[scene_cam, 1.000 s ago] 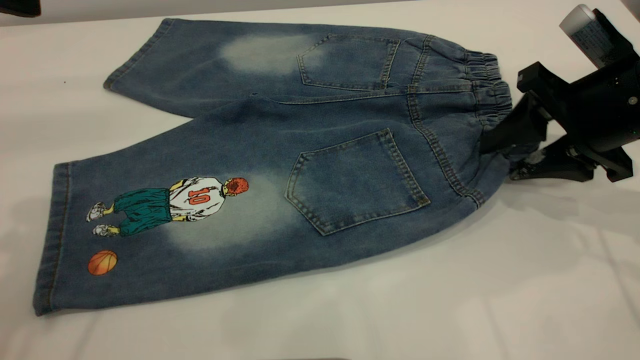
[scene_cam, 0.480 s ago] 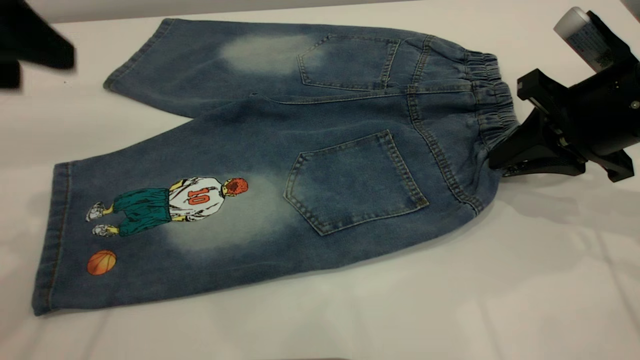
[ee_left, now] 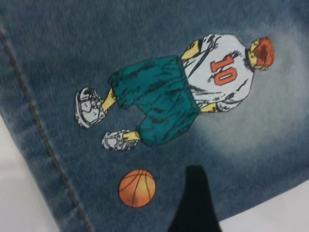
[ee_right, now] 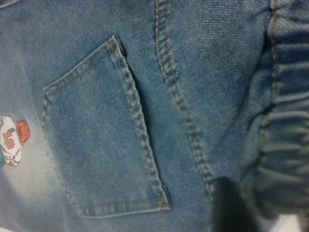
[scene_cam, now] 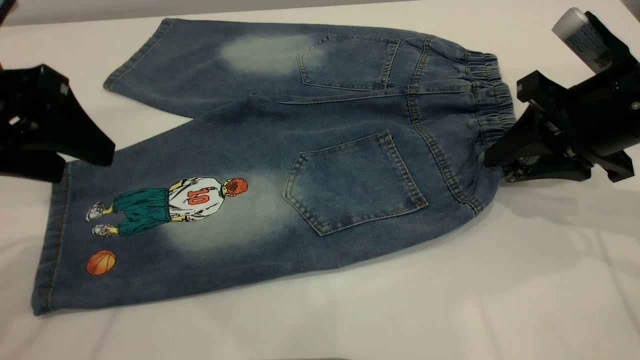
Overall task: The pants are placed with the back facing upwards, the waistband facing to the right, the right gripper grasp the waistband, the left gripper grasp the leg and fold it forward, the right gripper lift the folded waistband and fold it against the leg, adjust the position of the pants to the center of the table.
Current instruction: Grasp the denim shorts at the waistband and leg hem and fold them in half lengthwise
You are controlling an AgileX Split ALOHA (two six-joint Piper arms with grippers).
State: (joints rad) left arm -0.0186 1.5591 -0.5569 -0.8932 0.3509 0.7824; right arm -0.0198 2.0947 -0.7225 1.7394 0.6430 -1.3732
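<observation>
My left gripper is hanging over the player print leg by the hem's far corner (scene_cam: 72, 164). It should move back and take the hem's near corner (scene_cam: 44, 305) before it folds.
The pants (scene_cam: 300, 150) lie flat on the table (scene_cam: 450, 300), back pockets up, with the waistband (scene_cam: 492, 90) at the right. My right gripper (scene_cam: 495, 162) is shut on the waistband's near corner, and the denim bunches there; in the right wrist view one dark finger (ee_right: 227, 208) presses beside the gathered waistband (ee_right: 285, 121). The leg (scene_cam: 165, 225) with the number 10 player print points left. My left gripper (scene_cam: 87, 167) hangs open just over that leg's hem corner. In the left wrist view one finger (ee_left: 193, 203) shows above the denim near the orange basketball (ee_left: 137, 187).
The plain leg (scene_cam: 200, 65) reaches toward the table's far edge (scene_cam: 200, 12). Bare tabletop stretches in front of the pants. The right arm's black body (scene_cam: 595, 115) stands at the far right.
The left gripper came in from the upper left and dropped to the printed leg's hem. The right gripper, still open around the waistband a second ago, closed on it.
</observation>
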